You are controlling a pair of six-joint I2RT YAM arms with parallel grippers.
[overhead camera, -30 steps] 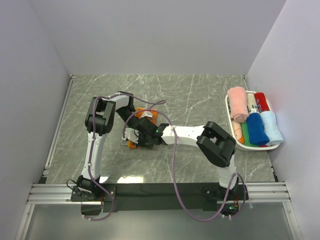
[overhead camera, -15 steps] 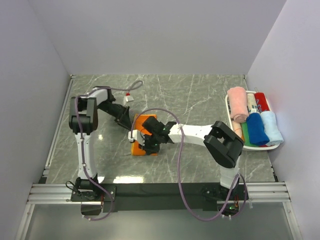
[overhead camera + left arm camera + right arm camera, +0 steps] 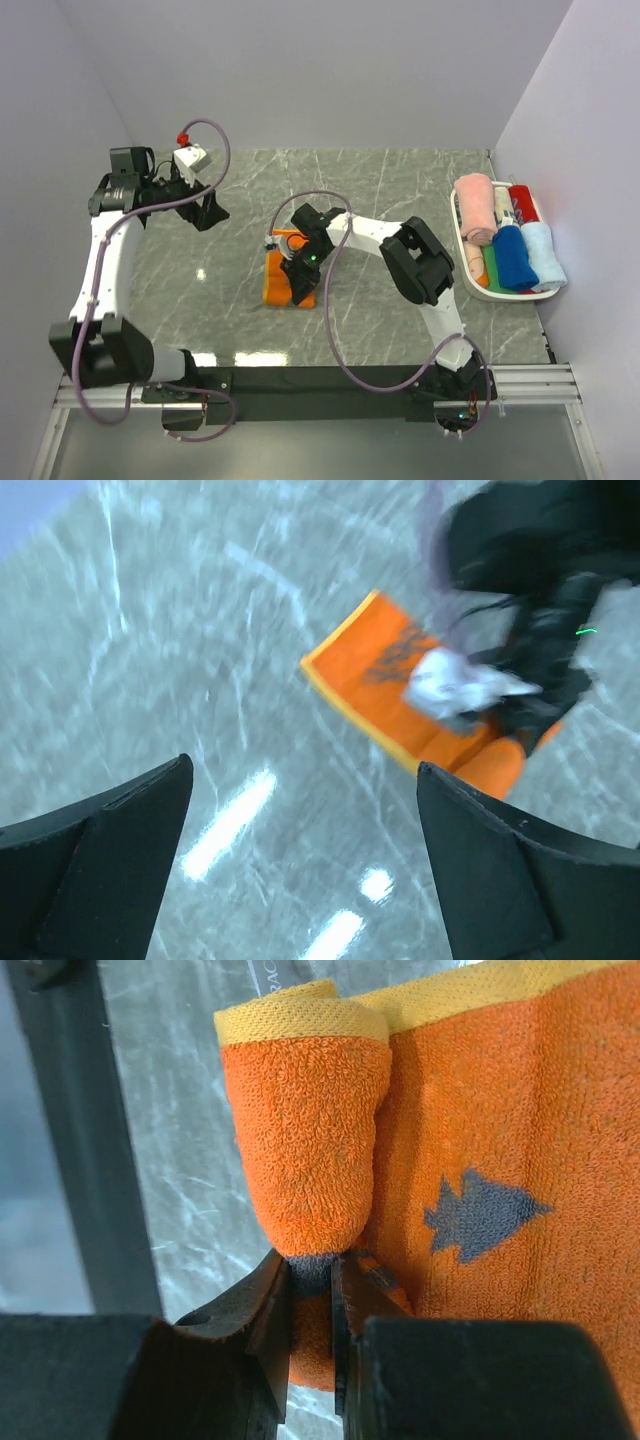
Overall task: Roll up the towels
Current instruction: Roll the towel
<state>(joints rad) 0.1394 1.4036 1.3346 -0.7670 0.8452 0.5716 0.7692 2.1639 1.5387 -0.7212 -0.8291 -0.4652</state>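
I need to use my left gripper, because only my right gripper pinches the orange roll and the roll's other end lies free. My left gripper should take that loose end before my right gripper lets go, and then roll the towel on alone.
An orange towel with a yellow edge lies left of the table's middle, its near end rolled up. In the right wrist view the roll stands beside the flat part, which bears a grey mark. My right gripper is shut on the roll's end. My left gripper hangs open at the back left, well away from the towel, with nothing between its fingers. Rolled towels, pink, red, blue and pale blue, lie in the basket.
The white oval basket stands at the table's right edge by the right wall. Grey walls close in the table on the left, back and right. A purple cable loops from the right arm over the table near the towel.
My left gripper has let go of the towel, opened wide and swung up and back to the far left. The right gripper has stayed on the roll, and its arm has turned.
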